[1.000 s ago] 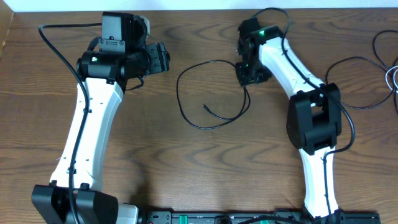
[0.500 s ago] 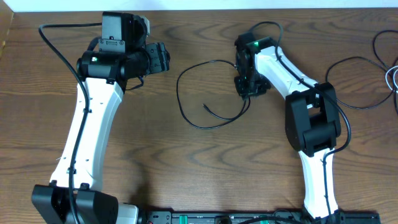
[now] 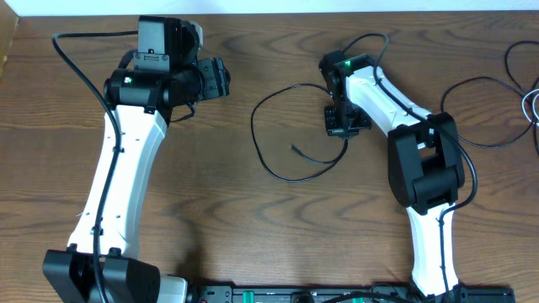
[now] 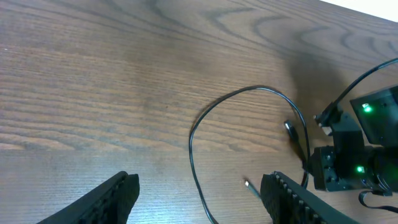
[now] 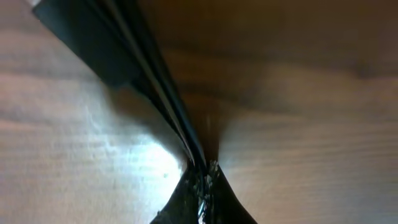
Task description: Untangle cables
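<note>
The black cable is pinched and its open loop (image 3: 254, 135) is clear of its neighbours, so my right gripper should go on toward the white cable (image 3: 530, 105) and let go beside it.
A black cable (image 3: 271, 141) lies in an open loop on the table's middle, its free plug end (image 3: 295, 148) inside the loop. My right gripper (image 3: 339, 126) is shut on this cable at the loop's right side, low against the wood. In the right wrist view the shut fingers (image 5: 202, 177) pinch the cable (image 5: 146, 74), which runs up and left. My left gripper (image 3: 221, 77) is open and empty, left of the loop. In the left wrist view its fingers (image 4: 199, 193) straddle the cable (image 4: 194, 140) from above, apart from it.
Another black cable (image 3: 484, 114) and a white cable (image 3: 530, 103) lie at the table's far right edge. The right arm's white links (image 3: 396, 93) stand between them and the loop. The table's back edge runs behind both grippers.
My right gripper has moved a little right and toward the front, dragging the black cable loop to the right with it. The left arm has not moved.
</note>
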